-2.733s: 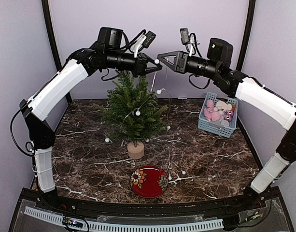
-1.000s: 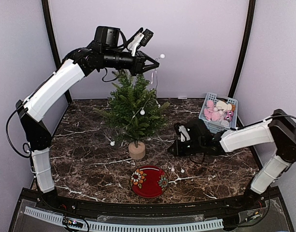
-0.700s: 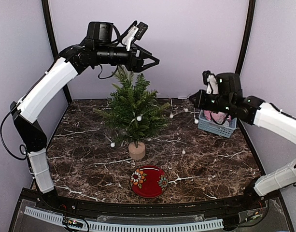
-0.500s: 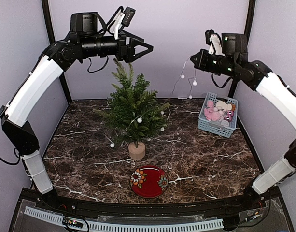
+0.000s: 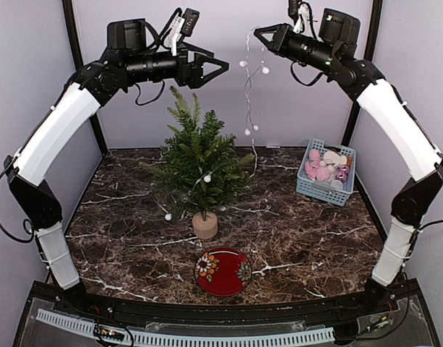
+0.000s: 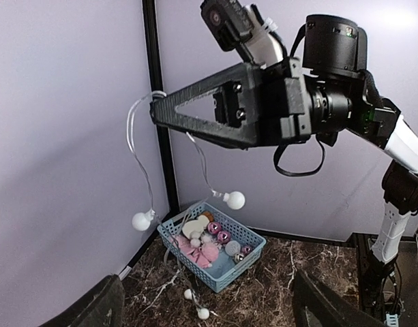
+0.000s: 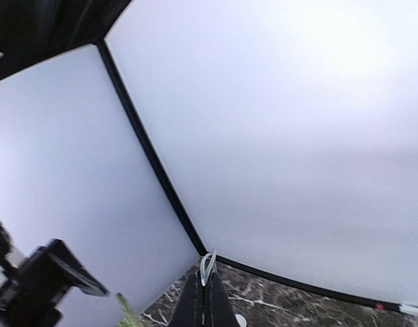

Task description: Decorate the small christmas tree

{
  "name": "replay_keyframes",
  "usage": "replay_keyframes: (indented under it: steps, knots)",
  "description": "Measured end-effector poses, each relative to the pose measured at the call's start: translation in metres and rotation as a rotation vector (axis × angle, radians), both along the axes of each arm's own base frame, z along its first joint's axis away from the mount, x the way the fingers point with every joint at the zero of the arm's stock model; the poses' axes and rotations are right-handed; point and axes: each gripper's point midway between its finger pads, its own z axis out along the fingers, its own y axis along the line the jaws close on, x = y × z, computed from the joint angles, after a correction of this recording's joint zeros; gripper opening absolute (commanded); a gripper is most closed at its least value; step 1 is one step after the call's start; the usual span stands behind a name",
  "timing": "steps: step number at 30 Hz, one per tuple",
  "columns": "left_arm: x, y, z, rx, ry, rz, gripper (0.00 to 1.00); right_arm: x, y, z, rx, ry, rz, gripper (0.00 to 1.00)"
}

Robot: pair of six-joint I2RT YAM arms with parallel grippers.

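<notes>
I should take the hanging wire (image 5: 248,49) with my left gripper and pull it around to the tree's other side, because the string (image 5: 249,101) hangs from my right gripper beside the tree.
The small christmas tree (image 5: 199,163) stands on its light-wood stump (image 5: 203,224) at the middle left of the table. A string of white ball lights (image 5: 248,94) hangs from my right gripper (image 5: 259,30), which is shut on its wire high up, to the right of the treetop. The string's lower end trails onto the tree. In the right wrist view the fingers (image 7: 207,300) pinch a wire loop (image 7: 207,267). My left gripper (image 5: 217,69) is open and holds nothing, above the treetop. Its wrist view shows the right gripper (image 6: 156,112) and four hanging balls (image 6: 234,199).
A blue basket (image 5: 349,155) of pink, white and shiny ornaments sits at the back right of the dark marble table. A red flowered plate (image 5: 222,271) lies in front of the tree. Purple walls with black corner posts (image 5: 362,65) close in the back.
My left gripper has opened, let go of the light string and drawn back to the left. My right arm has swung up from the table, lifting the string high beside the treetop.
</notes>
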Motion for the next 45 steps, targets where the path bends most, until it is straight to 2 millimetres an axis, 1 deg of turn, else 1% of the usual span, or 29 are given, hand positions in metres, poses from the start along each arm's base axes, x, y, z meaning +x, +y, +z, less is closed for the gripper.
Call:
replay_keyframes:
  steps: [2,6,8,10,11,12,13,14,15,16,17,18,19,20,21,22,24,26,31,37,41,45]
  knots:
    - [0.009,-0.008,-0.009,0.009,-0.001,-0.005,0.88,-0.008,0.009,0.010,0.041,-0.039,0.072,0.00]
    - [0.031,-0.026,-0.037,0.032,0.019,-0.007,0.86,-0.028,0.024,0.027,0.090,-0.100,0.206,0.00]
    - [0.039,-0.034,-0.049,0.038,0.036,-0.013,0.82,-0.039,0.030,0.034,0.102,-0.128,0.266,0.00]
    - [0.044,-0.040,-0.057,0.036,0.056,-0.027,0.77,-0.051,0.036,0.038,0.103,-0.149,0.319,0.00]
    - [0.045,-0.042,-0.060,0.033,0.067,-0.034,0.73,-0.055,0.038,0.038,0.102,-0.154,0.336,0.00]
    - [0.046,-0.044,-0.062,0.030,0.071,-0.040,0.66,-0.060,0.042,0.039,0.100,-0.159,0.357,0.00]
    - [0.046,-0.046,-0.063,0.023,0.080,-0.047,0.62,-0.063,0.044,0.039,0.098,-0.162,0.369,0.00]
    - [0.045,-0.047,-0.062,0.017,0.085,-0.054,0.54,-0.066,0.046,0.038,0.095,-0.163,0.386,0.00]
    - [0.044,-0.047,-0.061,0.010,0.088,-0.059,0.49,-0.068,0.047,0.038,0.093,-0.165,0.392,0.00]
    - [0.043,-0.048,-0.059,0.003,0.088,-0.066,0.41,-0.069,0.048,0.037,0.091,-0.166,0.399,0.00]
    - [0.042,-0.048,-0.057,-0.005,0.085,-0.076,0.37,-0.070,0.049,0.037,0.088,-0.168,0.405,0.00]
    - [0.041,-0.049,-0.055,-0.013,0.085,-0.084,0.29,-0.071,0.050,0.036,0.087,-0.168,0.409,0.00]
    - [0.040,-0.049,-0.054,-0.016,0.085,-0.091,0.25,-0.071,0.051,0.035,0.084,-0.165,0.412,0.00]
    - [0.038,-0.050,-0.053,-0.019,0.086,-0.102,0.17,-0.071,0.051,0.033,0.082,-0.162,0.412,0.00]
    - [0.036,-0.050,-0.053,-0.020,0.083,-0.112,0.14,-0.070,0.052,0.030,0.078,-0.157,0.412,0.00]
    - [0.035,-0.051,-0.053,-0.022,0.088,-0.118,0.08,-0.069,0.053,0.028,0.074,-0.151,0.411,0.00]
    - [0.034,-0.051,-0.051,-0.026,0.085,-0.126,0.03,-0.066,0.053,0.023,0.068,-0.143,0.403,0.00]
    - [0.035,-0.051,-0.050,-0.028,0.078,-0.123,0.00,-0.063,0.054,0.018,0.060,-0.136,0.386,0.00]
    - [0.042,-0.049,-0.045,-0.027,0.013,-0.081,0.00,-0.063,0.052,0.011,0.045,-0.132,0.346,0.00]
    - [0.057,-0.040,-0.030,-0.028,-0.119,0.008,0.00,-0.081,0.059,0.016,0.040,-0.160,0.325,0.00]
    - [0.072,-0.026,-0.021,-0.024,-0.193,0.076,0.00,-0.090,0.068,0.013,0.034,-0.166,0.322,0.00]
    - [0.089,-0.003,-0.012,-0.020,-0.236,0.140,0.00,-0.093,0.077,0.003,0.019,-0.153,0.314,0.00]
